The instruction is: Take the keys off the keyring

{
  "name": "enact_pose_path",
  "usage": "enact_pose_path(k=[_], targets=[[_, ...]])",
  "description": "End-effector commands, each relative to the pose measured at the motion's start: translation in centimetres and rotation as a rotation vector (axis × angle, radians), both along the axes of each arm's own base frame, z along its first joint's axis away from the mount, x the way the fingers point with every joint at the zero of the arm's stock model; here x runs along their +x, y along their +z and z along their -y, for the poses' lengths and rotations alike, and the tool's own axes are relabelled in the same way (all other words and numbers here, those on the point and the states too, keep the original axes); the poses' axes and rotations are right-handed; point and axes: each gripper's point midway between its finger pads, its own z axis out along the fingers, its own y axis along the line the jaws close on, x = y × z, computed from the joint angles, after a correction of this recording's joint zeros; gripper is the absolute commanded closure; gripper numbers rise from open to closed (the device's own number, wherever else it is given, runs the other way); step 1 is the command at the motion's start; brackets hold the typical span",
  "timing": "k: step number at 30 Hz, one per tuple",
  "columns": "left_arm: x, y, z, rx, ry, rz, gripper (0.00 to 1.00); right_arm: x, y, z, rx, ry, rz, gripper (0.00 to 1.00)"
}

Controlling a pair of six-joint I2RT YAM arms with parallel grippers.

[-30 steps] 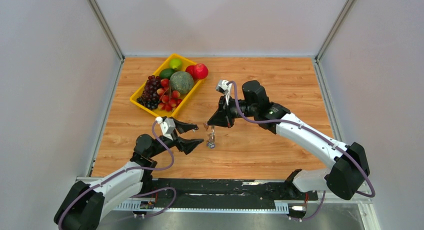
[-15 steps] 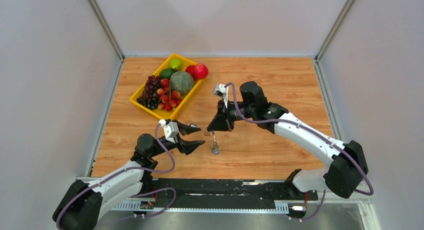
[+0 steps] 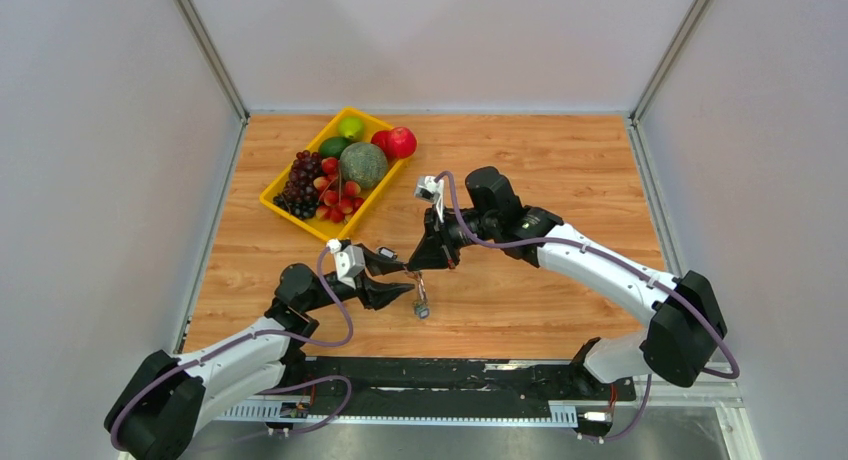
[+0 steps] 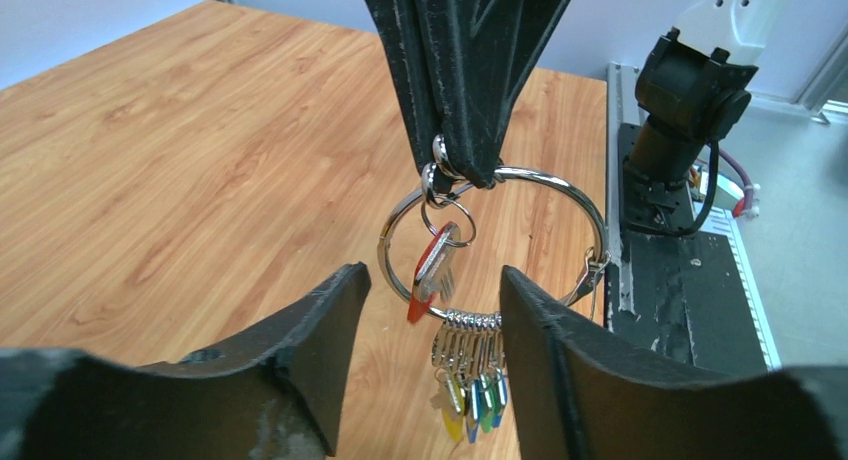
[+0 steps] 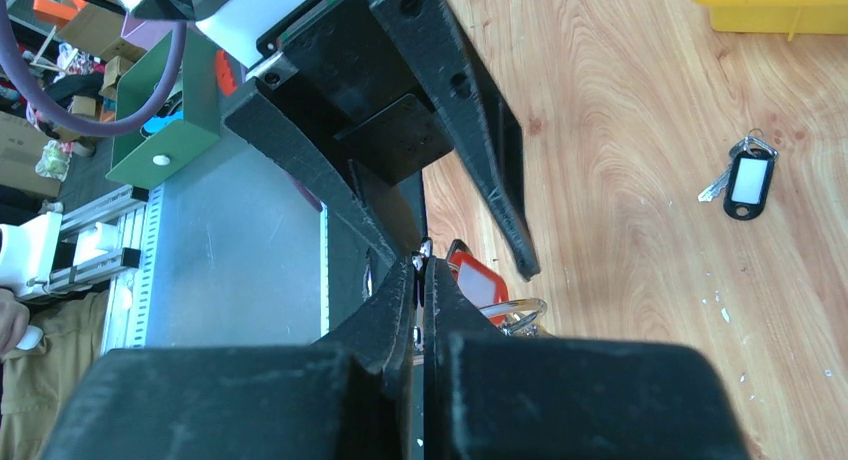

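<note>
The clasp at the red-tagged key [image 4: 432,183] is covered by my right gripper, so my left gripper should hold the red tag [image 4: 430,274] while my right gripper grips the clasp lower down.
The keyring [image 4: 590,205], a thin silver wire ring, hangs above the table from my right gripper [image 4: 462,165], which is shut on its top. A red-tagged key [image 4: 432,270] dangles inside the ring. The bunch of small silver keys [image 4: 470,370], with yellow, blue and green tags, hangs from its bottom. My left gripper [image 4: 432,276] is open, with one finger on each side of the ring's lower part, not touching. From above, the keys [image 3: 422,305] hang just below my right gripper [image 3: 417,264] and my left gripper [image 3: 405,278]. The right wrist view shows its shut gripper [image 5: 420,265] and the red tag [image 5: 478,278].
A yellow fruit tray [image 3: 275,195] with grapes, a melon and apples stands at the back left. A separate key with a black tag [image 5: 748,177] lies on the wood in the right wrist view. Grey walls enclose the table on three sides.
My right gripper has carried the hanging keyring left and nearer. My left gripper has moved forward, so its open fingers now flank the ring.
</note>
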Motion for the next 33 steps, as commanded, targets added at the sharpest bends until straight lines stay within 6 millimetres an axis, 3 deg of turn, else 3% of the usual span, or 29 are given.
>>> enact_pose_path(k=[1,6,9,12,14,19,22,27,30,31,32,33], targets=[[-0.3,1.7,0.6,-0.007,-0.047,0.076,0.49,0.1,2.7,-0.8,0.067,0.028,0.057,1.0],[-0.1,1.5,0.9,0.014,-0.051,0.065,0.7,0.1,2.7,-0.8,0.064,0.025,0.061,1.0],[0.0,1.4,0.9,0.02,-0.05,0.056,0.72,0.2,2.2,-0.7,0.052,0.016,0.058,1.0],[0.1,1.5,0.9,0.02,-0.043,0.053,0.66,0.1,1.7,-0.7,0.042,0.016,0.05,1.0],[0.1,1.5,0.9,0.021,-0.044,0.055,0.68,0.2,1.7,-0.7,0.041,0.014,0.051,1.0],[0.2,1.4,0.9,0.039,-0.048,0.062,0.98,0.4,1.7,-0.6,0.038,-0.002,0.068,1.0],[0.3,1.1,0.9,0.054,-0.044,0.051,1.0,0.8,1.4,-0.4,0.027,-0.031,0.085,1.0],[2.1,0.1,0.5,0.105,0.049,-0.011,1.0,3.7,-1.3,0.7,-0.068,-0.219,0.128,0.79],[3.1,-1.0,0.3,0.141,0.108,-0.098,1.0,4.4,-3.0,1.1,-0.099,-0.275,0.114,0.66],[3.5,0.0,0.5,0.131,0.115,-0.121,1.0,4.4,-3.3,1.2,-0.097,-0.288,0.111,0.63],[3.4,-0.9,0.3,0.171,0.124,-0.189,1.0,4.6,-3.5,1.3,-0.088,-0.305,0.115,0.6],[4.0,0.9,0.6,0.158,0.133,-0.204,1.0,4.7,-3.3,1.5,-0.075,-0.326,0.126,0.57]])
